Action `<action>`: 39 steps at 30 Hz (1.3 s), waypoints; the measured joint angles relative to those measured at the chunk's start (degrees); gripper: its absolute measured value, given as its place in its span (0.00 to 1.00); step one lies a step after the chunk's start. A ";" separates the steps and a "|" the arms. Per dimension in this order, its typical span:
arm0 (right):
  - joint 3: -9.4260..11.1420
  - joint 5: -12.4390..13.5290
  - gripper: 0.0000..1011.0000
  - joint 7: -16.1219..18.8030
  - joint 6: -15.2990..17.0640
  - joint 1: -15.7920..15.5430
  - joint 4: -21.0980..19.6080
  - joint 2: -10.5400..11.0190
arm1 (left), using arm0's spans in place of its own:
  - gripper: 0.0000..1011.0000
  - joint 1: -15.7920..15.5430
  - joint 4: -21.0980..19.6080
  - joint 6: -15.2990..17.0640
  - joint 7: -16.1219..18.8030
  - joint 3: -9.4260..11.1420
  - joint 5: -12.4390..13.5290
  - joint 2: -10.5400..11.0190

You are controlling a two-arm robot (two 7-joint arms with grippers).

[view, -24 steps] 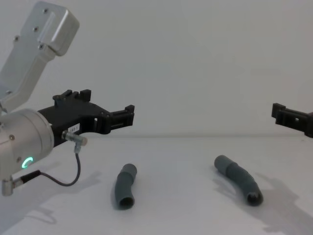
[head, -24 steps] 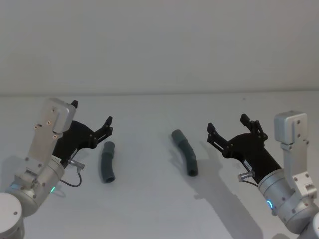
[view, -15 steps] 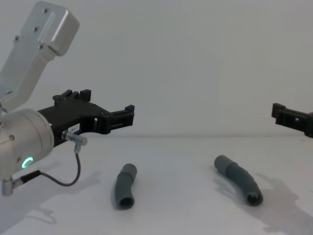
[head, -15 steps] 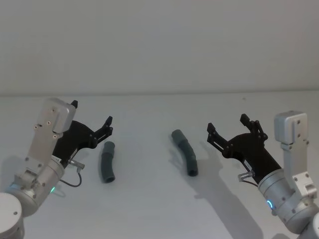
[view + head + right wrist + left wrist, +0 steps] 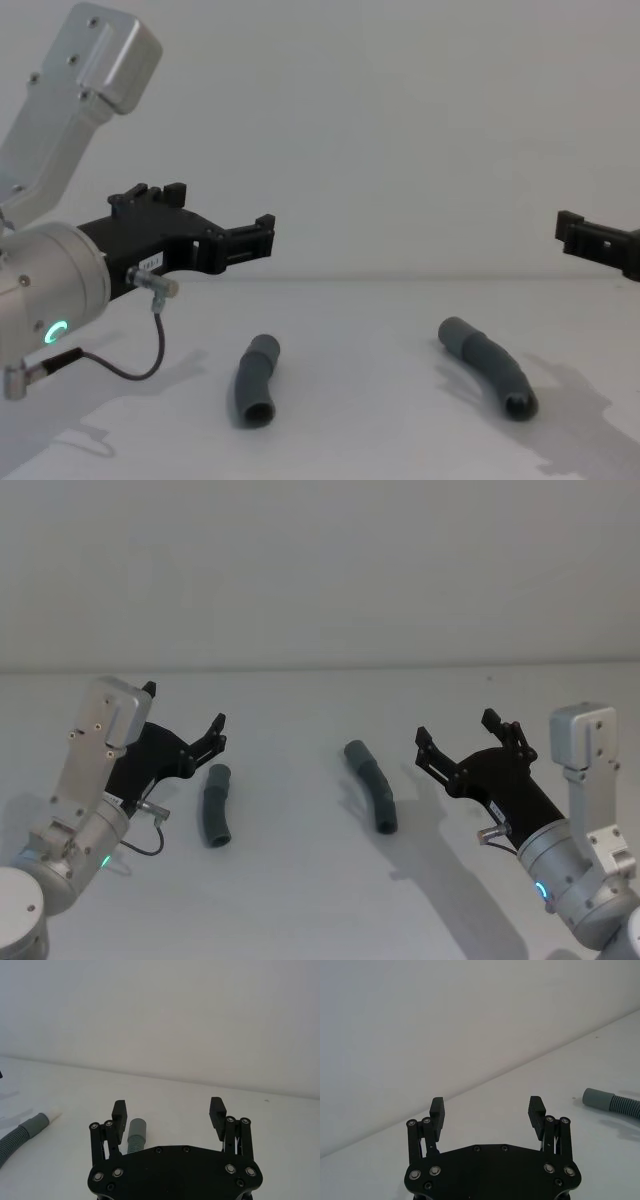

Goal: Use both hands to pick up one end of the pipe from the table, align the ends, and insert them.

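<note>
The grey pipe piece [image 5: 264, 350] lies in a gentle curve [image 5: 252, 384], so its ribbed tail should stay bent behind its straight end when I pick it up.
Two dark grey curved pipe pieces lie on the white table [image 5: 300, 900], apart from each other. The left piece [image 5: 214, 805] [image 5: 255, 380] lies just right of my left gripper [image 5: 185, 708] [image 5: 210, 205], which hovers open and empty above the table. The right piece [image 5: 372, 785] [image 5: 488, 367] shows its open round mouth toward me; my right gripper [image 5: 456, 728] [image 5: 575, 235] hangs open to its right. In the right wrist view the open gripper [image 5: 168, 1110] has one piece's grey end [image 5: 136, 1132] beyond it, and the other piece [image 5: 22, 1130] has a white tip at its end. The left wrist view shows its open gripper [image 5: 487, 1110] and a ribbed piece [image 5: 615, 1105].
A plain pale wall [image 5: 320, 570] rises behind the table's far edge. A thin black cable [image 5: 130, 365] loops down from my left wrist toward the table.
</note>
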 joint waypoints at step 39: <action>0.00 0.00 0.99 0.00 0.00 0.00 0.00 0.00 | 0.99 0.00 0.00 0.00 0.00 0.00 0.00 0.00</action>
